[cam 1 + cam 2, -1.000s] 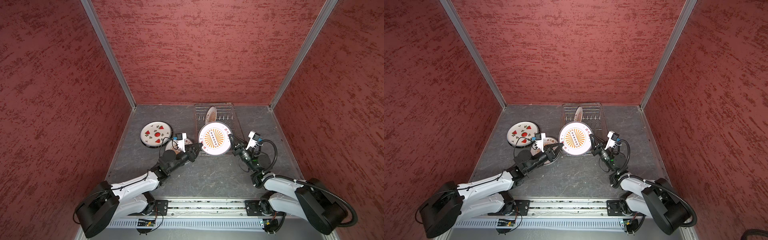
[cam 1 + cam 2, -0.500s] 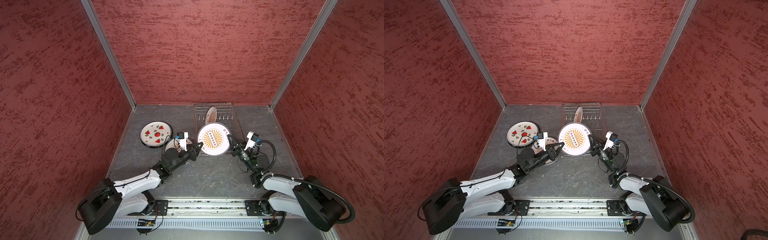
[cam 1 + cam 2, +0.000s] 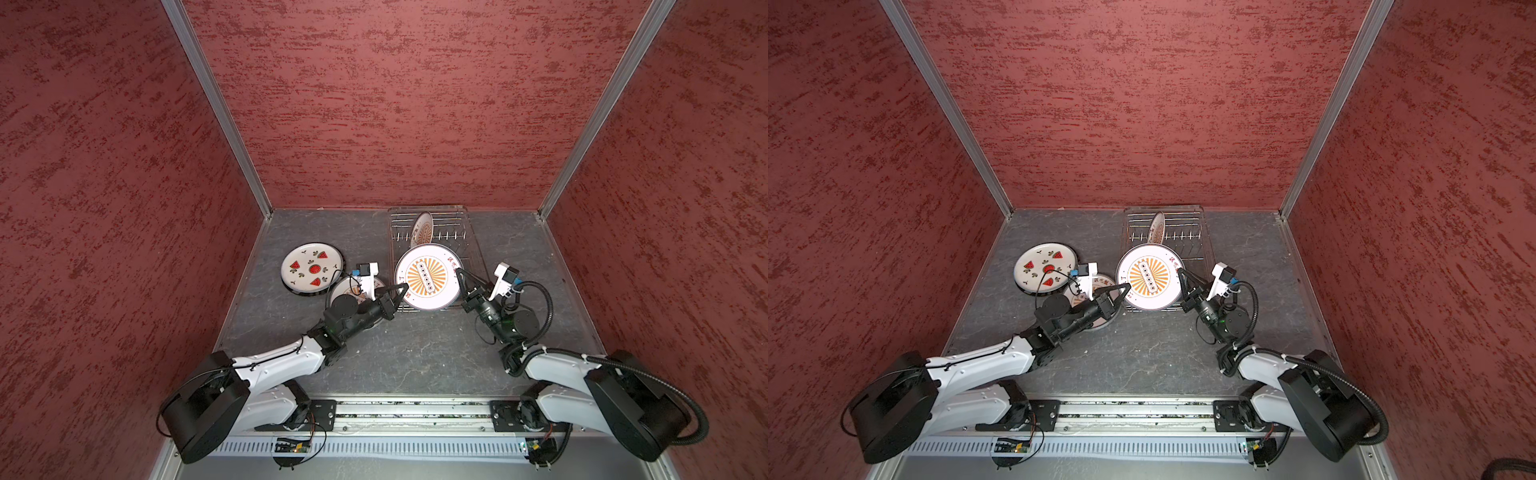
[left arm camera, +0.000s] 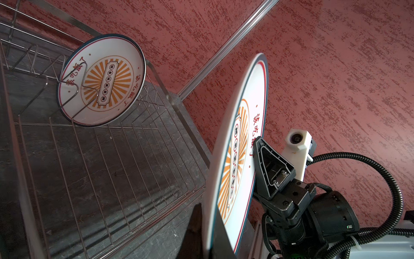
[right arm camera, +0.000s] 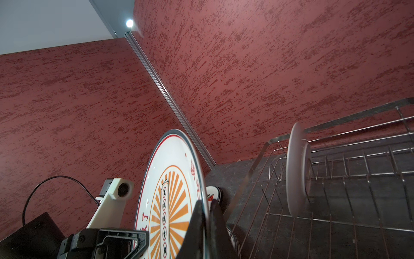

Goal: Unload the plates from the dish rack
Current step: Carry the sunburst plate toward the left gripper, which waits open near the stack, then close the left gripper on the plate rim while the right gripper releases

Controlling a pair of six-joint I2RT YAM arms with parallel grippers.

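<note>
The sunburst plate's rim [image 3: 459, 273] is held by both grippers, so next my right gripper should let go of the rim and move along while my left gripper carries the plate onto the flat plate [image 3: 341, 291] beside the rack.
A white sunburst plate [image 3: 428, 276] [image 3: 1148, 276] hangs tilted over the near end of the wire dish rack [image 3: 453, 216] [image 3: 1187, 216]. My right gripper [image 3: 458, 272] [image 3: 1180, 272] [image 5: 207, 224] is shut on its right rim. My left gripper [image 3: 404, 286] [image 3: 1126, 286] [image 4: 208, 233] is shut on its left rim. The wrist views show this plate [image 4: 242, 139] [image 5: 170, 197] nearly edge-on. A second sunburst plate [image 3: 422, 226] [image 3: 1157, 226] [image 4: 102, 80] [image 5: 298, 170] stands upright between the rack's prongs at the far end.
A watermelon plate [image 3: 311, 268] [image 3: 1045, 266] lies flat on the grey table to the left of the rack. Another plate [image 3: 345, 286] [image 3: 1100, 282] lies beside it at its near right, mostly hidden under my left wrist. Red walls close in three sides.
My left gripper has reached right to the held plate's left rim and shut on it. The right gripper and the plate have hardly moved.
</note>
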